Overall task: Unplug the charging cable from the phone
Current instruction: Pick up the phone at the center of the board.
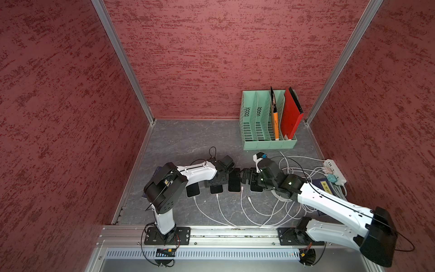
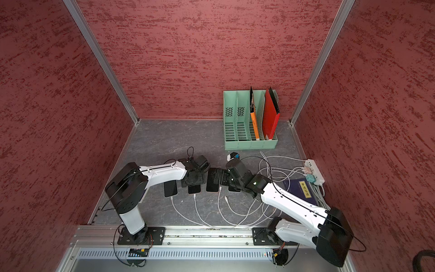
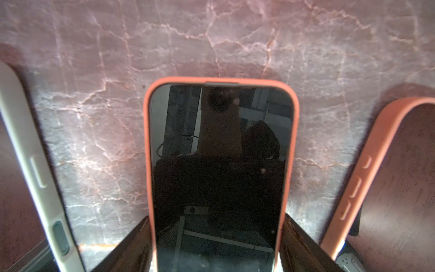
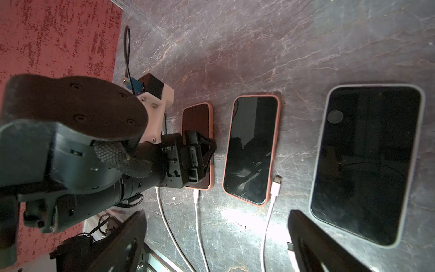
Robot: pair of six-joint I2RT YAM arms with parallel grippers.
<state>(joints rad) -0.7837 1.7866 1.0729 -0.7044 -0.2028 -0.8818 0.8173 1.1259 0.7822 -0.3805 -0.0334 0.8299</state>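
The robot's right gripper hovers by the loose connector [image 4: 275, 181], so it should go over to the white plug [image 4: 196, 194] at the near end of the phone that the left gripper straddles.
A row of dark-screened phones lies on the grey table. My left gripper [image 1: 216, 181] straddles the second phone from the left [image 3: 221, 164], which has an orange case. Its fingers [image 3: 131, 247] press against the phone's two long sides. A white charging cable [image 4: 196, 195] is plugged into this phone's near end [image 1: 217, 197]; the plug is out of the left wrist view. My right gripper [image 4: 216, 235] stands open, well above the table beside the third phone [image 4: 253, 148], with nothing between its fingers. A loose connector [image 4: 277, 180] lies next to that phone.
A pale-cased phone [image 1: 193, 190] lies left of the held one and another [image 4: 367, 162] at the right end. White cables [image 1: 289, 207] tangle toward a power strip [image 1: 335, 172]. A blue book [image 1: 326, 188] and a green file rack [image 1: 268, 122] are at the right.
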